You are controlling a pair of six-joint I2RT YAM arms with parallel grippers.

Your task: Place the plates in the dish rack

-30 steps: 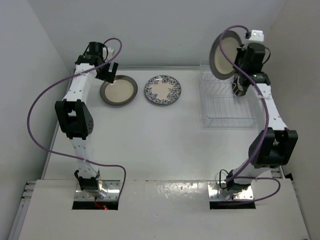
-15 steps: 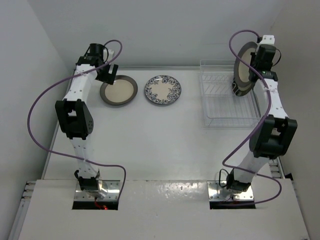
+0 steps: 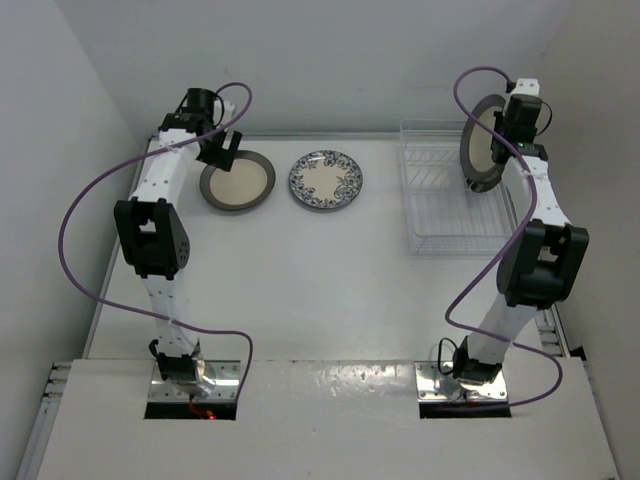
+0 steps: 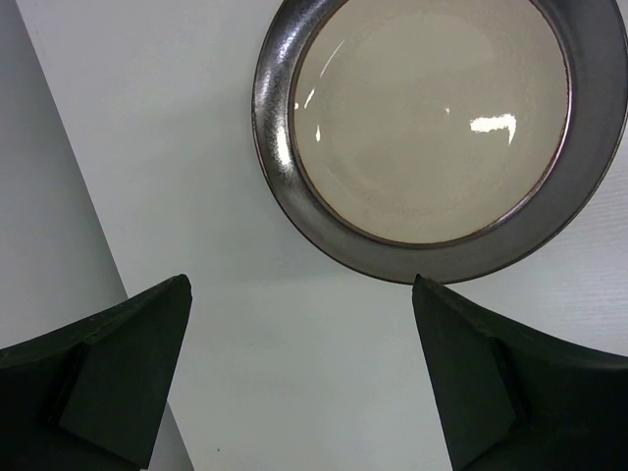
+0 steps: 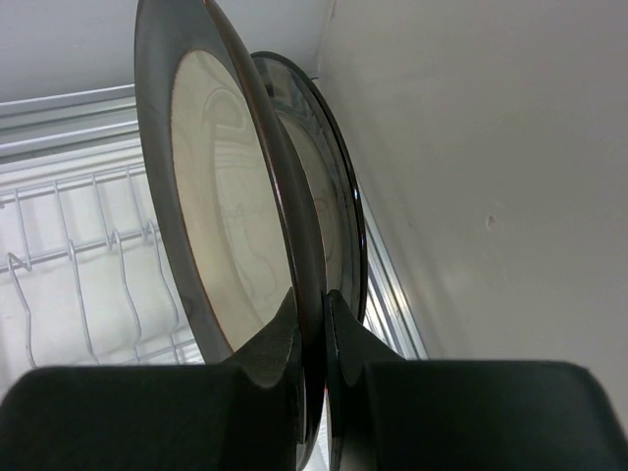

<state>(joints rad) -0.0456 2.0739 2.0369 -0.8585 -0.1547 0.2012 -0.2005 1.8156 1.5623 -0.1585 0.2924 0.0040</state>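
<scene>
The held cream plate (image 3: 480, 149) is upright next to the rack's free wires (image 3: 449, 166). My right gripper keeps bringing the plate toward them and down until the plate's rim rests there.
My right gripper (image 3: 506, 133) is shut on the rim of a cream plate with a dark grey rim (image 3: 481, 141), held upright over the right end of the white wire dish rack (image 3: 440, 205). In the right wrist view the gripper (image 5: 312, 299) pinches this plate (image 5: 221, 196). A second dark-rimmed plate (image 5: 334, 186) stands close behind it, against the rack's right side. My left gripper (image 3: 222, 150) is open and empty, above the far-left edge of another grey-rimmed plate (image 3: 237, 181) lying flat; that plate (image 4: 432, 128) shows beyond the gripper (image 4: 299, 282). The blue floral plate (image 3: 326, 180) lies flat beside it.
White walls enclose the table on the left, back and right. The right wall (image 5: 491, 196) is very close to the rack and the held plate. The rack's wire prongs (image 5: 98, 255) stand to the left of the held plate.
My right gripper has carried the grey-rimmed plate from above the rack's left side to its right end and turned it more edge-on. My left gripper has shifted slightly near its plate.
</scene>
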